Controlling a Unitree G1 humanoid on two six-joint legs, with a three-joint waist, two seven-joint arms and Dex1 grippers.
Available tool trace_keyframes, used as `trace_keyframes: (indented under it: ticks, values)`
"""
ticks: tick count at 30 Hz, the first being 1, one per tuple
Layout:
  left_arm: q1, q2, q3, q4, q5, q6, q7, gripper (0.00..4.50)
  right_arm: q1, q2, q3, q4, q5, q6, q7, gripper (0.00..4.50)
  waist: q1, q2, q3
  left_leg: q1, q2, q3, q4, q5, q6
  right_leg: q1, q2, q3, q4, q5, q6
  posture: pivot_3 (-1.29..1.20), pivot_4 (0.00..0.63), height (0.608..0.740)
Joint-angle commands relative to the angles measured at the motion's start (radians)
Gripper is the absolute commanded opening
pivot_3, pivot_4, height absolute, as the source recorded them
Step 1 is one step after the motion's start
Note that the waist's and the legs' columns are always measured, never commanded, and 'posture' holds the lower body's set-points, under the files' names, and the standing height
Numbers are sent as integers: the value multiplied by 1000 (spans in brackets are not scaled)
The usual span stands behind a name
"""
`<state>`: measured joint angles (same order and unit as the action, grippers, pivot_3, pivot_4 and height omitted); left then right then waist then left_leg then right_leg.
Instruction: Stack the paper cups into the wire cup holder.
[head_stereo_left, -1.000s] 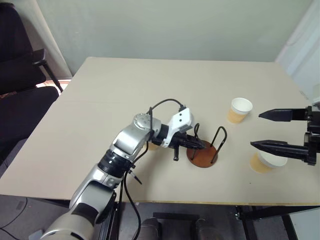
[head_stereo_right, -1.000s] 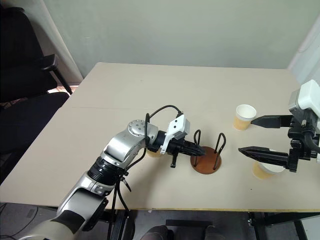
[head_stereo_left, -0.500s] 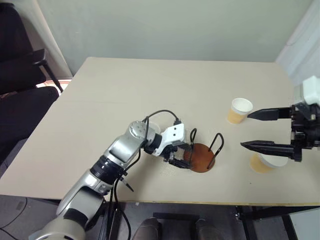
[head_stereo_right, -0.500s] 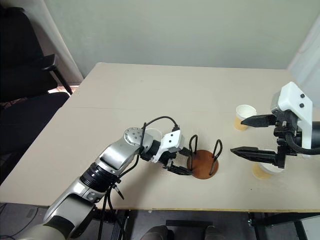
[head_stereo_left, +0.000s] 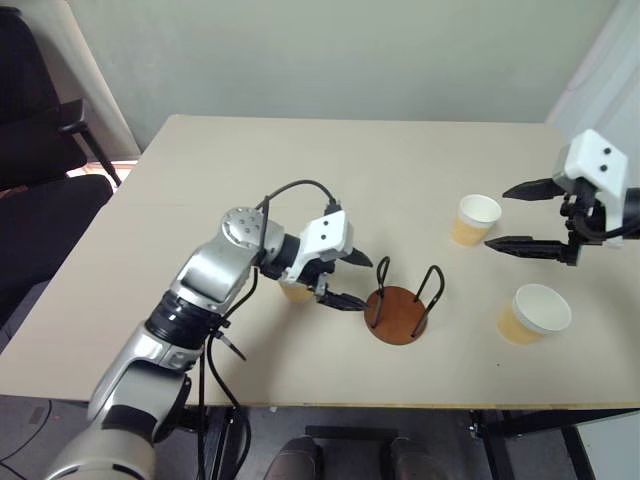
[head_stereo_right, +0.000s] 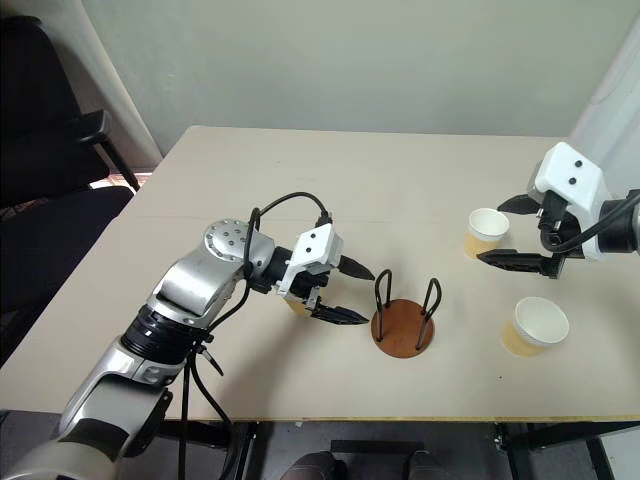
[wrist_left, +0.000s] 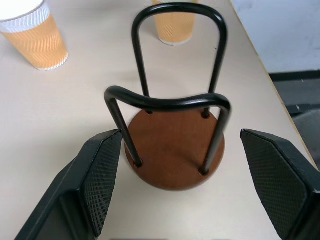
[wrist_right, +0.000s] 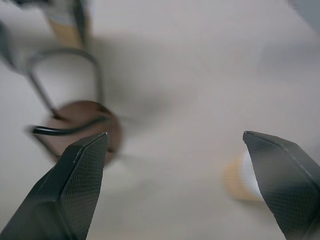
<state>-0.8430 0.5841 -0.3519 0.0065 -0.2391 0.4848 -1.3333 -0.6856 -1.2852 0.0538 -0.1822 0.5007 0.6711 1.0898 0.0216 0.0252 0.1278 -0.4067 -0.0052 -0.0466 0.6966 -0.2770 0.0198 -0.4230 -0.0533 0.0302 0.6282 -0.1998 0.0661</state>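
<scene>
The black loops leave a gap as wide as a cup over the brown disc (head_stereo_left: 402, 303). The farther paper cup (head_stereo_left: 476, 219) will therefore settle upright between the loops when I lower it.
The wire cup holder (head_stereo_left: 397, 314) stands empty near the table's front, a brown disc with two black loops. My left gripper (head_stereo_left: 366, 284) is open just to its left, pointing at the holder (wrist_left: 175, 150). One paper cup (head_stereo_left: 295, 292) sits half hidden under that wrist. Two more paper cups stand to the right, one farther back (head_stereo_left: 475, 220) and one nearer the front (head_stereo_left: 532, 312). My right gripper (head_stereo_left: 497, 218) is open with its tips at the right side of the farther cup; I cannot tell if they touch it.
The beige table (head_stereo_left: 330, 180) has free room across its back and left. A black chair (head_stereo_left: 40, 150) stands off the table's left side. The table's front edge runs just in front of the holder and the nearer cup.
My left gripper has opened and drawn back to the left, away from the holder. My right gripper has swung from over the nearer cup to beside the farther one.
</scene>
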Motion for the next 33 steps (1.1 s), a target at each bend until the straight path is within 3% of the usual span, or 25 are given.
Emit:
trace_keyframes:
  ticks: [1,10,19,22,33]
  values:
    - [-58,47,58,25,-12,-34,-42,4041,-115,48,151,142,-233,-147,51,4500,-2,0,0,0,0,0,0,0,0,0,0,0,0,0,0,0,150,740]
    - [-120,123,179,105,-38,-28,-35,4041,-350,274,341,525,-551,-371,106,4500,-9,1,0,-4,0,0,-1,-1,1,-5,0,-1,-1,1,-2,0,150,740]
    - [-106,142,196,95,-28,-27,-3,4041,-466,413,404,939,-766,-600,72,4500,-7,1,0,-13,0,-1,-4,0,0,-14,-1,-2,-3,1,-3,0,150,740]
    - [-103,140,197,91,-28,-25,6,4075,-490,445,394,1024,-794,-645,65,3889,-7,1,0,-13,0,-1,-6,1,-2,-16,-1,-2,-2,1,-3,0,150,740]
    - [-92,141,193,89,-31,-32,12,4075,-499,473,363,1080,-825,-685,87,29,-7,1,0,-13,0,-1,-13,3,-5,-17,-1,-2,-1,2,-5,0,150,740]
